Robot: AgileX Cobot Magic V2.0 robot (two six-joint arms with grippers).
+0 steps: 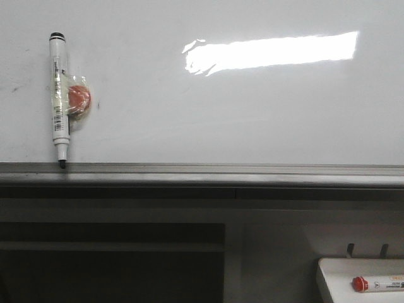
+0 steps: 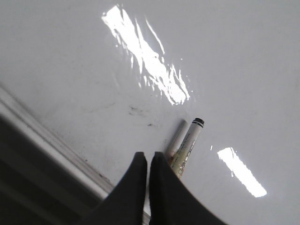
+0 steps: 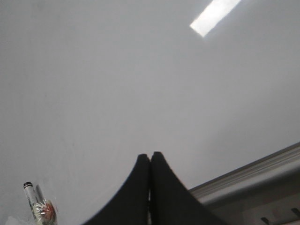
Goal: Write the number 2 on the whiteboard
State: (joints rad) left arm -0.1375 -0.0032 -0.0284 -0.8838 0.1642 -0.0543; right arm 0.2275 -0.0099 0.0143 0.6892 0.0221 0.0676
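Observation:
The marker stands far (image 3: 40,204) from my right gripper. I should get the marker off the board (image 1: 60,95) with my left gripper and carry it across to my right gripper.
The whiteboard (image 1: 252,113) fills the upper half of the front view, glossy white with a bright glare and a grey ledge (image 1: 202,172) along its bottom. No number 2 shows on it. A white marker with a black tip (image 1: 59,98) stands upright at the board's left, taped to an orange-red round piece (image 1: 79,99), its tip on the ledge. My left gripper (image 2: 148,155) is shut and empty, just short of that marker (image 2: 187,146). My right gripper (image 3: 150,155) is shut and empty, facing bare board, with the marker (image 3: 36,206) far off to its side.
A small white tray (image 1: 328,271) at the lower right holds a marker with a red cap (image 1: 379,284). Below the ledge is a dark frame and opening (image 1: 113,259). Faint dark smudges (image 2: 138,111) mark the board near the left gripper.

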